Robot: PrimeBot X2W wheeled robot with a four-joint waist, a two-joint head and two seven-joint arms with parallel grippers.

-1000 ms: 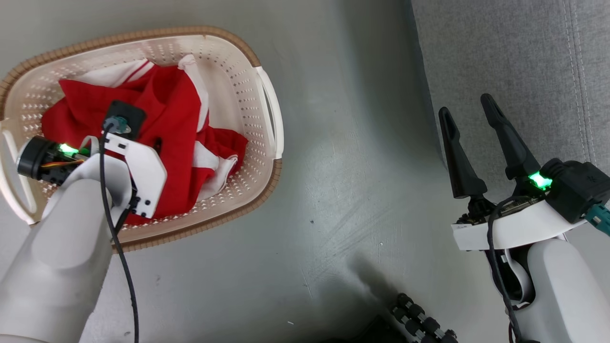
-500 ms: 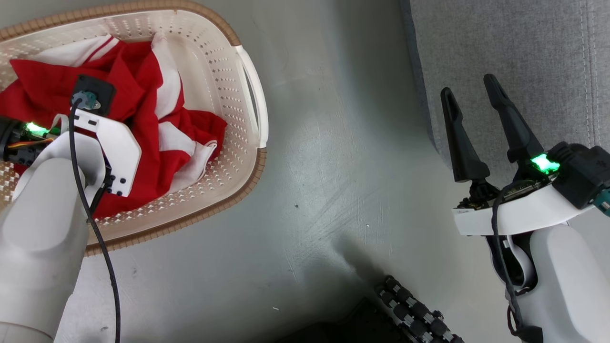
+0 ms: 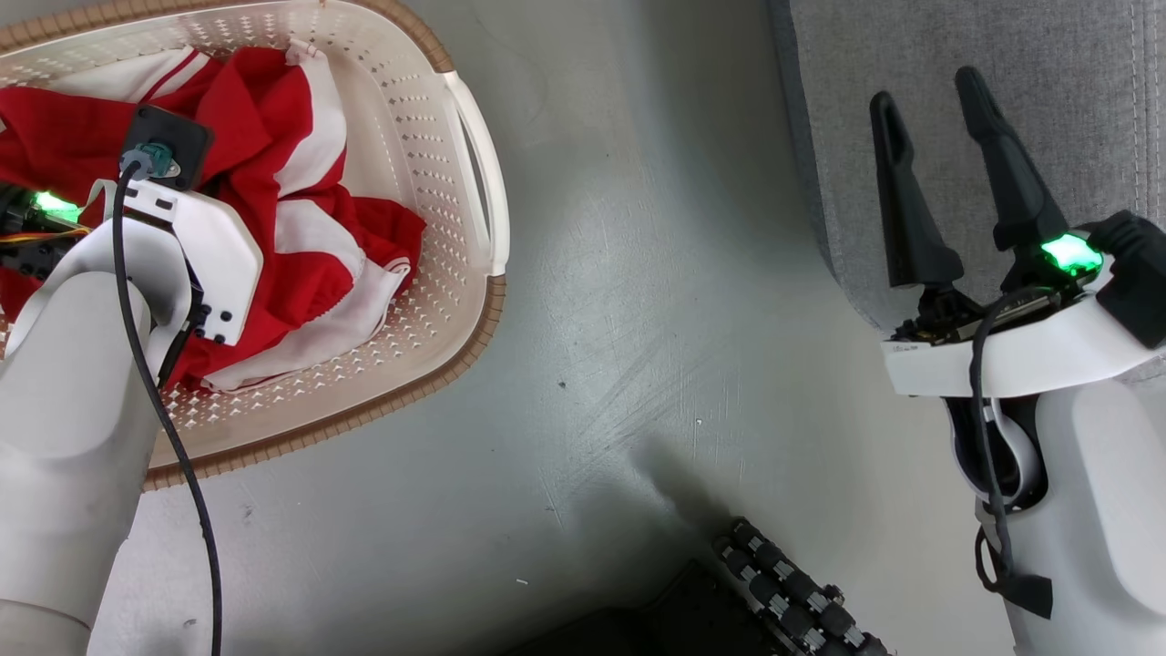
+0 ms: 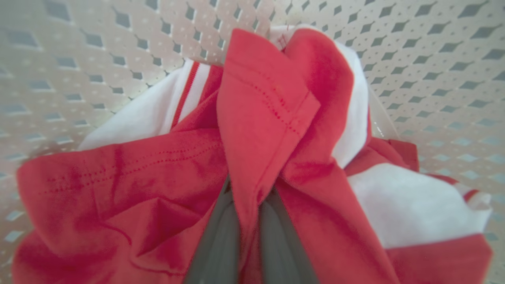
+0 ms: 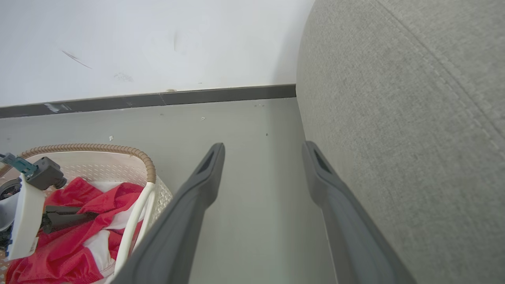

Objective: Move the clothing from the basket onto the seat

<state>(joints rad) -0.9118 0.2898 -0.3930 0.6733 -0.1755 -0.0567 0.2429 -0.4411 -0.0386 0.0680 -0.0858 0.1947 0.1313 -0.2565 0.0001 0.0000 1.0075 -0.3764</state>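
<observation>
A garment's striped white edge (image 3: 153, 76) sticks out from under the red fold (image 3: 71, 133), so more clothing will be left in the basket when I take the red fold away.
The clothing (image 3: 301, 228) is a rumpled red and white heap inside the basket (image 3: 437, 273), at the upper left of the head view. My left arm reaches down into the basket. In the left wrist view my left gripper (image 4: 248, 189) is shut on an upright fold of the red clothing (image 4: 256, 118), with the perforated basket wall (image 4: 434, 59) behind it. My right gripper (image 3: 925, 91) is open and holds nothing; it hangs over the front edge of the grey seat (image 3: 1075, 55). The right wrist view has its fingers (image 5: 264, 148) apart beside the seat (image 5: 394, 118).
Grey floor (image 3: 638, 319) lies between basket and seat. My dark wheeled base (image 3: 783, 601) shows at the bottom edge. In the right wrist view a white wall (image 5: 158, 39) with a dark skirting strip (image 5: 221, 94) stands behind the basket (image 5: 118, 150).
My left gripper has shut on a fold of the red clothing. The head camera has shifted, so the basket sits further up and left in view.
</observation>
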